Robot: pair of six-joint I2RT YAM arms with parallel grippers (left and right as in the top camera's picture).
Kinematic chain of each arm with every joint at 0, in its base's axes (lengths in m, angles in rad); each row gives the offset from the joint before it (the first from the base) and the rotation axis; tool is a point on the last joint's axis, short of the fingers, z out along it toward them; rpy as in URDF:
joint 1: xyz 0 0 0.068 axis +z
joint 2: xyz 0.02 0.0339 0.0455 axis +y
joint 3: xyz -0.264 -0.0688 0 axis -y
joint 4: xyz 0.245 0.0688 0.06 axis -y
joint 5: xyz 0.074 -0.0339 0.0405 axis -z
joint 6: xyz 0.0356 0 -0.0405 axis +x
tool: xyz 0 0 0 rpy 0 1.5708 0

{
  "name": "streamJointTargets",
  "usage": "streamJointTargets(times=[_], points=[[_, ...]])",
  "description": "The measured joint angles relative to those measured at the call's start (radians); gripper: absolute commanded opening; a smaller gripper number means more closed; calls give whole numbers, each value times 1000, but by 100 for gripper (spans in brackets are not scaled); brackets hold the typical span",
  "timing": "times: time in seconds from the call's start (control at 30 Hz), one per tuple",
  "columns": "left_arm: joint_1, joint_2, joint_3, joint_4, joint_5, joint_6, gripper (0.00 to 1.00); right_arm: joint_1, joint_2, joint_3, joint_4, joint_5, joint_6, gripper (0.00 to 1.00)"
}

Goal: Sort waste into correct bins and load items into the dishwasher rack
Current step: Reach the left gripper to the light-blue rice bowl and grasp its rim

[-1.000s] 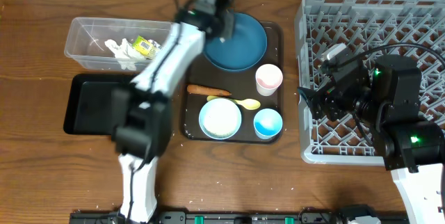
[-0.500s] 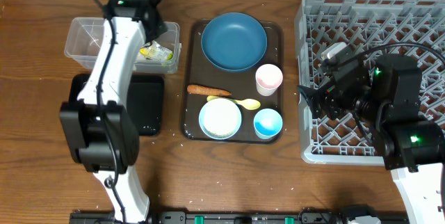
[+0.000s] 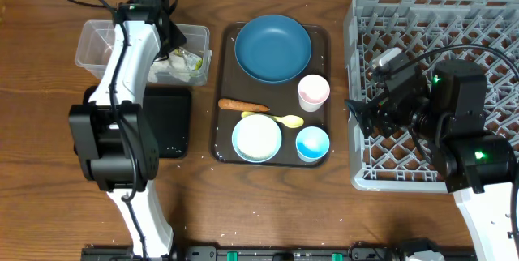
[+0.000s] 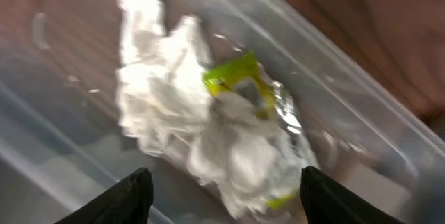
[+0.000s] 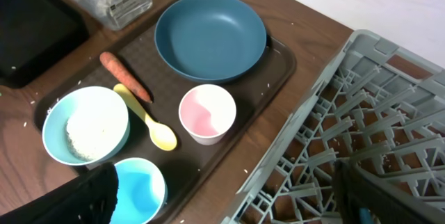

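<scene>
My left gripper is moving toward the rim of the bowl of rice, which stands clear of the blue cup, and should keep on until its fingers straddle that rim (image 3: 280,143).
My left gripper (image 3: 172,44) hangs open over the right end of the clear plastic tub (image 3: 93,46). Just below its jaws, crumpled white tissues (image 4: 174,106) and a yellow-green wrapper (image 4: 240,78) lie in the tub; nothing is gripped. On the brown tray (image 3: 223,151) sit the dark-blue plate (image 3: 272,48), carrot (image 3: 242,105), yellow spoon (image 3: 284,120), bowl of rice (image 3: 257,138), blue cup (image 3: 312,143) and pinkish cup (image 3: 314,91). Open and empty, my right gripper (image 3: 357,115) hovers at the left edge of the grey rack (image 3: 422,26).
The black tray (image 3: 174,119) lies in front of the tub, partly hidden by my left arm. Rice grains are scattered on the wood near the brown tray and the rack's left edge (image 5: 327,85).
My left arm swung left from above the plate to the clear tub, and its jaws have opened there. The right arm has hardly moved.
</scene>
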Motion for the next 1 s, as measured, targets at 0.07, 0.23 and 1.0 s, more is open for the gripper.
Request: streamJointTargets(times=[0.07, 0.23, 1.0], points=[[-1, -24, 1, -6, 64, 45, 70, 0, 0, 0, 3, -1, 0, 99], [-21, -151, 8, -117, 188, 111, 70, 0, 0, 0, 26, -5, 13, 99], [-521, -250, -267, -176, 271, 131, 65, 0, 0, 0, 40, -26, 28, 99]])
